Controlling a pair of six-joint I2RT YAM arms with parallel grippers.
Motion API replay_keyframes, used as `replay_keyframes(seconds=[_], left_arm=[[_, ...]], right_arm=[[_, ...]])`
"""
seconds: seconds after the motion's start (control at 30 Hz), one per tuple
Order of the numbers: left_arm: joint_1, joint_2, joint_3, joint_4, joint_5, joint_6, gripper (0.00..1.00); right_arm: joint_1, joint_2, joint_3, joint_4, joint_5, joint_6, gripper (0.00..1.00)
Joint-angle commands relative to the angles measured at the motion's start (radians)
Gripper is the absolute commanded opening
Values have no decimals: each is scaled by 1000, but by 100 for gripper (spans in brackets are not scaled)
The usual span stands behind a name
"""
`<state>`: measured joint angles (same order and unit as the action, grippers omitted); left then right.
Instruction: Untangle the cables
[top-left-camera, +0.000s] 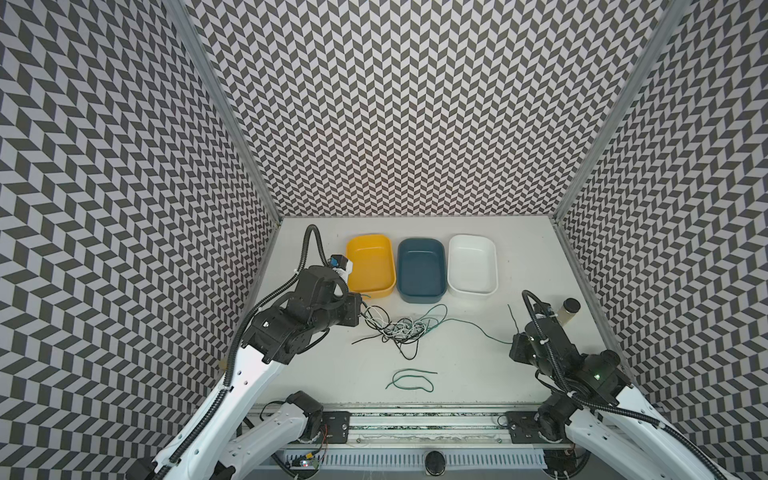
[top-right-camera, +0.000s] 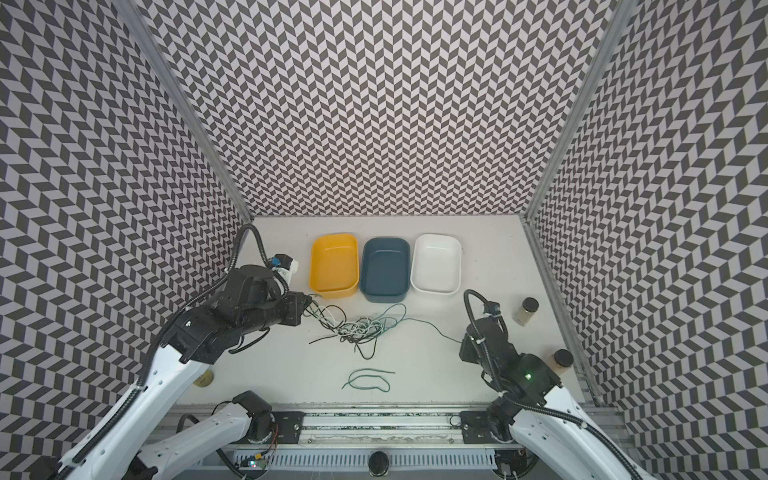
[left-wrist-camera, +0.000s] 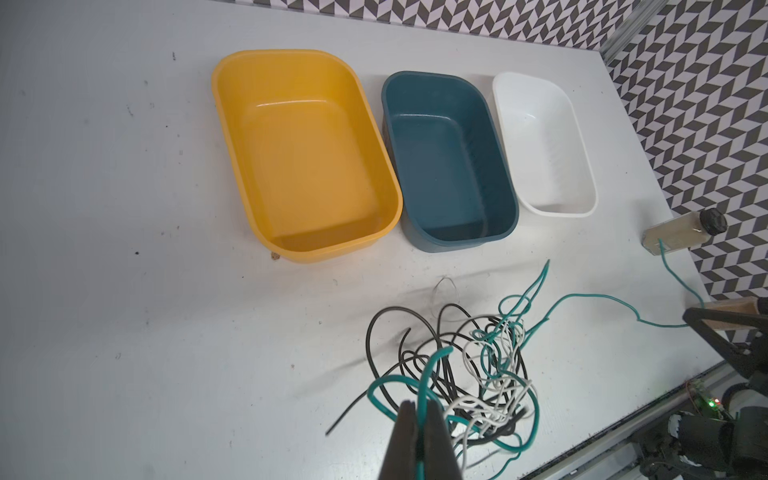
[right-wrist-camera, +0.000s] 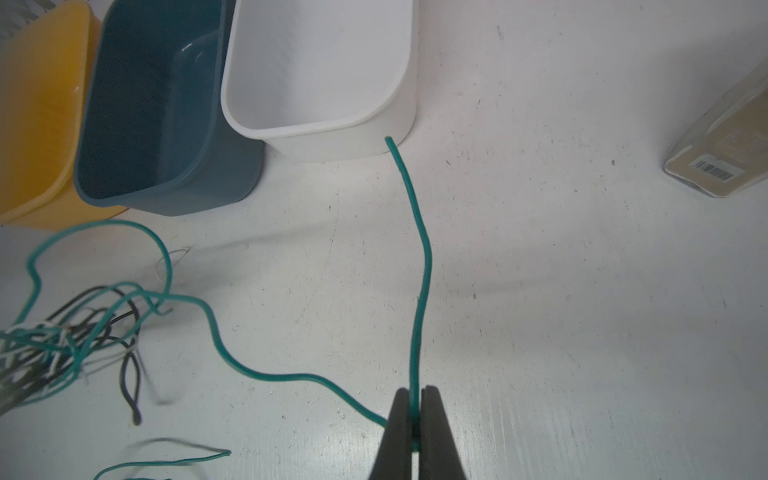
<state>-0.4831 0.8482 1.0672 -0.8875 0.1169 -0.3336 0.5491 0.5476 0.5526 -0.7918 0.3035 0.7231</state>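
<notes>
I should let go of the teal cable's loose end with my right gripper and reach the tangle's front side (top-left-camera: 408, 350) with it, because the teal cable's loops (left-wrist-camera: 505, 340) are among the white wires, far from that gripper.
The cables form a tangle (top-left-camera: 401, 328) (top-right-camera: 361, 328) of black, white and teal wires on the white table, in front of the trays. My left gripper (top-left-camera: 360, 312) (left-wrist-camera: 419, 405) sits at the tangle's left end, shut on a teal cable loop (left-wrist-camera: 432, 368). My right gripper (top-left-camera: 513, 343) (right-wrist-camera: 415, 395) is to the right of the tangle, shut on one teal cable (right-wrist-camera: 420, 270) that runs slack from the tangle (top-left-camera: 469, 322). Its free end sticks out past the jaws toward the white tray. A separate teal cable (top-left-camera: 411, 380) (top-right-camera: 368, 380) lies curled alone nearer the front edge.
Three empty trays stand in a row behind the tangle: yellow (top-left-camera: 351, 249), dark teal (top-left-camera: 402, 249), white (top-left-camera: 453, 245). A spice jar (top-left-camera: 569, 311) stands at the right wall, a second jar (top-right-camera: 559, 363) sits behind the right arm, and a metal rail (top-left-camera: 415, 419) runs along the front.
</notes>
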Motion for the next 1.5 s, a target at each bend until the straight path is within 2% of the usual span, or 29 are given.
replay_keyframes(seconds=[0.0,0.07,0.13,0.37,0.5,0.6,0.8,0.9,1.0,1.1,1.27,1.47], left_arm=[[8,-66,-48,45,15,22,0],[8,-82,-57,57,50,24,0],[8,-95,-66,64,37,29,0],[8,-53,-88,71,-105,9,0],[8,-3,-98,138,-21,-27,0],[6,37,-108,205,81,-45,0],[6,79,-90,274,171,-23,0],[6,106,-76,292,227,-3,0],[6,131,-93,315,231,-3,0],[9,155,-93,326,258,-13,0],[29,125,-104,341,261,-10,0],[38,61,-140,316,221,-24,0]], right_arm=[[-14,11,20,-35,12,32,0],[-15,27,36,-54,32,31,0],[-17,12,53,-72,69,41,0],[-71,-41,138,-104,68,30,0],[-80,-9,127,-90,37,24,0],[-80,24,93,-37,-53,15,17],[-79,34,68,29,-204,-42,46],[-78,37,70,55,-240,-71,53],[-56,55,56,164,-383,-129,58],[38,103,35,266,-436,-161,58],[266,214,22,381,-327,-233,58],[503,424,70,466,-177,-331,54]])
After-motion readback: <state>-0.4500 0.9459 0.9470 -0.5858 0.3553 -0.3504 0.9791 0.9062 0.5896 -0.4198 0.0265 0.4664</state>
